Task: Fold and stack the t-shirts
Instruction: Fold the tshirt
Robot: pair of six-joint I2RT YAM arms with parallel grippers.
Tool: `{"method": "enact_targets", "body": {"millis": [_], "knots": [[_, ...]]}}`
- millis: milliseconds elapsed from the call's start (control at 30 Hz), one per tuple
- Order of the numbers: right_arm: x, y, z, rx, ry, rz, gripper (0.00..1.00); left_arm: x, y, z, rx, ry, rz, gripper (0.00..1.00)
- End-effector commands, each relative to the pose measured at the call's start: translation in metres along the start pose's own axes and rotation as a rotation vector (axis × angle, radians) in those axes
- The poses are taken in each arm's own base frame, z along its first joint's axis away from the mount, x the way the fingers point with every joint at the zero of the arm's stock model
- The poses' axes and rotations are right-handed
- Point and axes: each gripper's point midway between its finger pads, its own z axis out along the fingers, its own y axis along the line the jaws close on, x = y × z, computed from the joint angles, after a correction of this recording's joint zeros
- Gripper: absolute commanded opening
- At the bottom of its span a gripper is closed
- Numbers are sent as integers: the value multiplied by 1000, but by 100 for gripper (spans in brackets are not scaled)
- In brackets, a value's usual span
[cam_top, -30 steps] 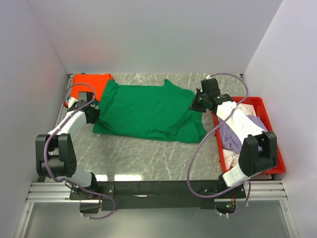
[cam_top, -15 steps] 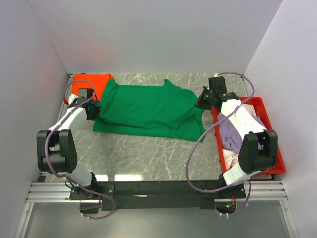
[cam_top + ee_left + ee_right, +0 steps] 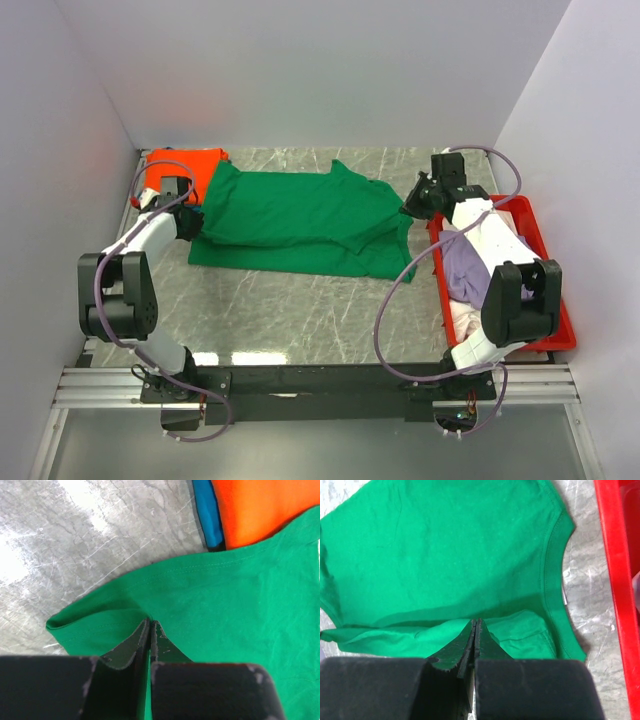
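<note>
I should keep moving the raised fold (image 3: 384, 228) in my right gripper outward, which hangs over the green t-shirt's spread back half (image 3: 372, 202), until the fold lies flat, and then let go.
A bright green t-shirt (image 3: 300, 215) lies spread across the middle of the table, with its near side doubled over towards the back. My left gripper (image 3: 192, 222) is shut on the shirt's left edge, and green cloth (image 3: 225, 605) shows pinched at the closed tips (image 3: 150, 621). My right gripper (image 3: 410, 207) is shut on the shirt's right edge, its tips (image 3: 475, 621) closed on a raised fold of green (image 3: 445, 545). A folded orange t-shirt (image 3: 185, 163) sits at the back left, with a blue one (image 3: 206, 510) under it.
A red tray (image 3: 535, 225) stands along the right side, holding a lilac t-shirt (image 3: 470, 270) and a white one (image 3: 465, 318); my right arm reaches over it. The tray's rim (image 3: 615, 580) is close beside the right gripper. White walls enclose the table.
Both grippers have moved towards the back of the table, carrying the green shirt's side edges. The shirt's near edge has drawn back and the cloth has doubled over.
</note>
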Motion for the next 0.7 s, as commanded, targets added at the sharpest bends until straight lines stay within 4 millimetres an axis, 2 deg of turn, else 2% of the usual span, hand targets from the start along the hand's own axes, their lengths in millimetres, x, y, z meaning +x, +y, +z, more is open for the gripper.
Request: {"method": "enact_targets", "body": {"millis": [0,300,667], "knots": [[-20,3,3,-19,-47,-9,0,-13,-19,-1,51,-28,-6,8],[-23,-3,10,-8,-40,7,0,-15,-16,8,34,-23,-5,8],[-29,1,26,-13,-18,12,0,-13,-13,22,22,-3,-9,8]]}}
